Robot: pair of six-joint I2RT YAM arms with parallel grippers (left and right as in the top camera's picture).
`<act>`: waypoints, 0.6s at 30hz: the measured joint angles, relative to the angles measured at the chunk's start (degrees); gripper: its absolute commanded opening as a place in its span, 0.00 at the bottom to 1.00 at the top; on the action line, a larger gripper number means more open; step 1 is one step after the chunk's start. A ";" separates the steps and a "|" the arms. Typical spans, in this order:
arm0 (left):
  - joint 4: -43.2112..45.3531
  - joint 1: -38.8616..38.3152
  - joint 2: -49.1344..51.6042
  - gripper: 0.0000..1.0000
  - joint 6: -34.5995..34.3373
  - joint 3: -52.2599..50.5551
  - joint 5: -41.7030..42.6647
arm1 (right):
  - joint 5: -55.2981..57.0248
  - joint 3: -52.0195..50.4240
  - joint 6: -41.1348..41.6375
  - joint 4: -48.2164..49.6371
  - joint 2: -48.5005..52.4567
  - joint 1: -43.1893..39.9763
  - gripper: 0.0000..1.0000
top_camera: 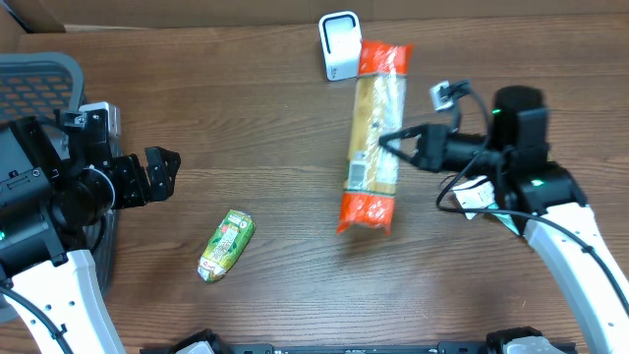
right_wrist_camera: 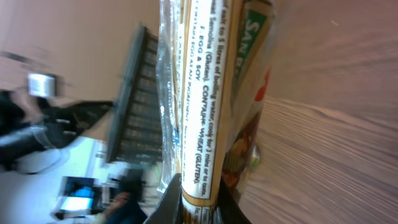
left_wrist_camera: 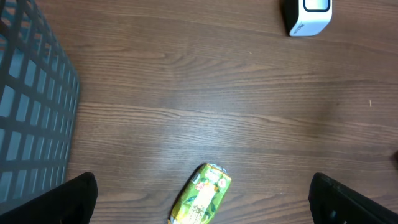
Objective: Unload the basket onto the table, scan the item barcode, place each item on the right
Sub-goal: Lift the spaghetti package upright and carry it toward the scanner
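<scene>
I should turn the packet's barcode side down with my right gripper and carry the packet over the scanner [top_camera: 341, 45], because the pasta packet's barcode [top_camera: 357, 176] faces up, away from the white scanner.
A long pasta packet [top_camera: 373, 133] with orange ends hangs above the table, its clear side facing up and showing the yellow pasta. My right gripper [top_camera: 393, 138] is shut on its edge; in the right wrist view the packet [right_wrist_camera: 205, 93] runs up from between the two dark fingers [right_wrist_camera: 171, 202]. The white barcode scanner [top_camera: 339, 44] stands at the back, just left of the packet's far end, and shows in the left wrist view too [left_wrist_camera: 308, 15]. My left gripper [top_camera: 157, 175] stays open at the left, with a green pouch [left_wrist_camera: 202, 196] lying on the wood below it.
The green pouch [top_camera: 226, 244] lies front left on the wooden table [top_camera: 275, 157]. A grey mesh basket [top_camera: 39, 84] sits at the far left edge, seen as a grid wall [left_wrist_camera: 31, 112] from the left wrist. A white and teal item [top_camera: 477, 197] lies under the right arm.
</scene>
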 measured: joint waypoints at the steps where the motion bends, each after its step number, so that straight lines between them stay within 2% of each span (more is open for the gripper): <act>1: 0.00 0.00 0.00 0.99 0.00 0.00 0.00 | -2.80 0.00 2.21 2.27 -0.13 -1.79 0.04; 5: -0.02 0.00 0.00 1.00 0.00 0.00 0.00 | -9.03 0.00 8.24 6.56 -0.20 -4.15 0.03; 12: 0.00 0.00 0.00 0.99 0.00 0.00 0.00 | -10.73 0.00 9.29 6.99 -0.20 -4.04 0.03; 16: 0.02 0.00 0.00 0.99 0.00 0.00 0.00 | -8.15 0.00 6.38 0.61 -0.20 -3.91 0.04; 18: 0.07 0.00 0.00 1.00 0.00 0.00 0.00 | -1.33 0.24 1.70 -8.59 -0.24 -2.97 0.03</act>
